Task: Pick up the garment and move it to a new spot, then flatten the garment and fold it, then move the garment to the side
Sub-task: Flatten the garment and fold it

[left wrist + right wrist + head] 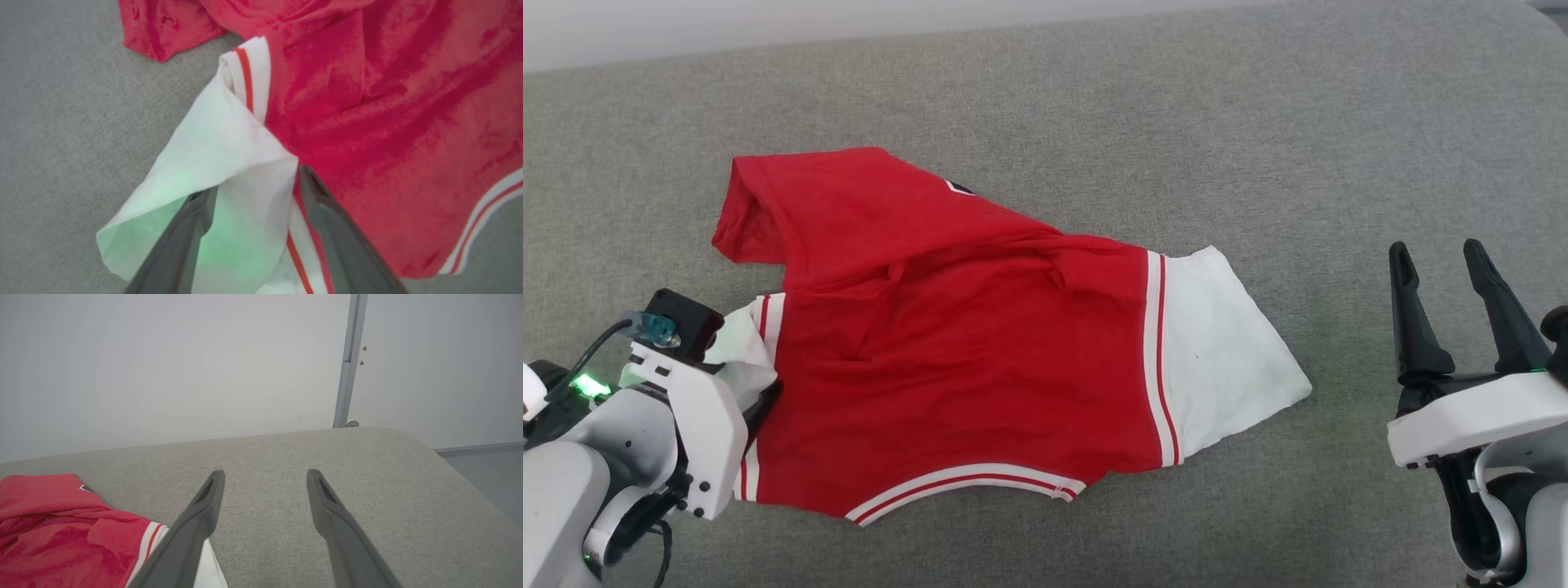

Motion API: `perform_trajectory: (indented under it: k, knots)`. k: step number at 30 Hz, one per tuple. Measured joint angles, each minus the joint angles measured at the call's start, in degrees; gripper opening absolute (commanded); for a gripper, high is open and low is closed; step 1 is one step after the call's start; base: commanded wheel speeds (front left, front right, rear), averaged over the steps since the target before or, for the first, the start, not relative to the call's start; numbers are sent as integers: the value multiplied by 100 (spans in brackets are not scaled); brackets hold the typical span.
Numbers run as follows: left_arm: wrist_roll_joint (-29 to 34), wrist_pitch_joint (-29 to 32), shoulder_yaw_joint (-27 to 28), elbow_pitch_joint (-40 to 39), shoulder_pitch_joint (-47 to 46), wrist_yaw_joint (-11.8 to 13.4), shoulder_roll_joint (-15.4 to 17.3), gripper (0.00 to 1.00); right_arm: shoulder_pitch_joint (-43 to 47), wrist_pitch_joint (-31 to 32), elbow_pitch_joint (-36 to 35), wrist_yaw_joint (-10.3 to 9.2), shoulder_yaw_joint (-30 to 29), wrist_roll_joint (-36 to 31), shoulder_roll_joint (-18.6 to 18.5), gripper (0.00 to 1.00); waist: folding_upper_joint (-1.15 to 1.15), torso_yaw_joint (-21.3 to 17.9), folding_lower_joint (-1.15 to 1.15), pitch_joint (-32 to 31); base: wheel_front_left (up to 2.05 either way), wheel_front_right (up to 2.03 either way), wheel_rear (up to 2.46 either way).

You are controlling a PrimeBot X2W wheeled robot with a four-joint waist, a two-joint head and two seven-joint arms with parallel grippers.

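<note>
I see a white-edged black corner [960, 187] peeking from the garment's fold [964, 367], so I expect the garment to fall open and show a black number when I lift its sleeves.
The garment [947, 343] is a red jersey with white sleeves and striped trim, lying crumpled on the grey cloth surface [1339, 122]; its upper left part is folded over. My left gripper [255, 179] is at its left white sleeve [220, 139], jaws wide apart, with the rumpled sleeve cloth rising between the two fingers. In the head view the left wrist [686, 392] covers those fingers. My right gripper [1436, 247] stands open and empty over bare surface, well right of the other white sleeve [1225, 343]. The right gripper [265, 473] has the garment [53, 522] at its lower left.
The grey padded surface [367, 477] runs back to a pale wall [163, 367] and rounds off at its right edge, with floor [498, 473] beyond. A thin vertical pole [349, 367] stands against the wall.
</note>
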Motion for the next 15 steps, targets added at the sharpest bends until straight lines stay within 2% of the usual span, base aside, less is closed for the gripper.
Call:
perform_trajectory:
  k: [1, 2, 3, 4, 15]
  knots:
    - [3, -16, -3, 19, -26, -5, -7, 75, 0, -11, 8, 0, -2, 9, -1, 100, 0, 4, 0, 12, 0, 0, 0]
    - [15, -15, -9, 55, -37, -7, -5, 42, 0, -14, 11, 0, 1, 23, 0, 100, 0, 8, 0, 22, 0, 0, 0]
    - [41, -15, -23, 87, -46, -19, -1, 17, -3, -14, 16, 0, 4, 26, -1, 100, 0, 11, 0, 31, 0, 0, 0]
    - [52, -18, -31, 108, -49, -35, -1, 0, -7, -16, 22, 0, 10, 29, 0, 100, 0, 14, 0, 39, 0, 0, 0]
    - [-230, -8, 180, 15, -109, 0, 83, 0, -38, -30, 37, 0, -15, 30, -1, 100, 0, 86, 0, 66, 0, 0, 0]
